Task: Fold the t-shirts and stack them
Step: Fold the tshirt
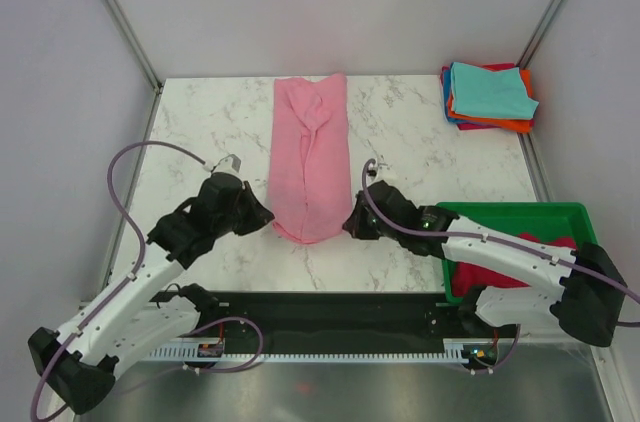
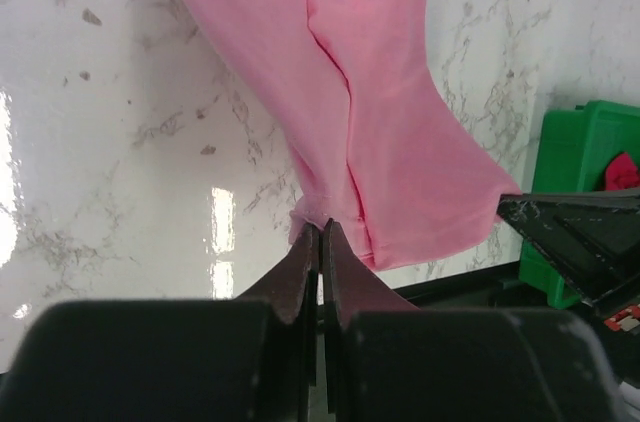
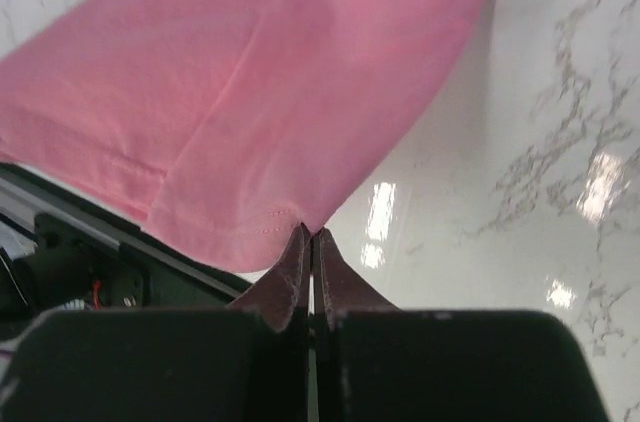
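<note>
Both near corners of the t-shirt's hem (image 1: 343, 228) are pinched in my grippers, so my right gripper goes on moving the hem over the strip until it lies across the strip's middle (image 1: 312, 140).
A light pink t-shirt (image 1: 309, 157) lies folded into a long narrow strip down the middle of the marble table. My left gripper (image 1: 266, 215) is shut on its near left corner, with the cloth (image 2: 360, 92) pinched at the fingertips. My right gripper (image 1: 349, 223) is shut on the near right corner, where the hem (image 3: 250, 132) meets its tips. A stack of folded t-shirts (image 1: 488, 95), teal on top of orange, blue and red, sits at the far right corner. A red t-shirt (image 1: 510, 272) lies in the green bin.
The green plastic bin (image 1: 560, 213) stands at the near right, under the right arm, and shows at the right edge of the left wrist view as the bin (image 2: 585, 157). A black rail (image 1: 330, 314) runs along the table's near edge. Metal frame posts rise at the back corners.
</note>
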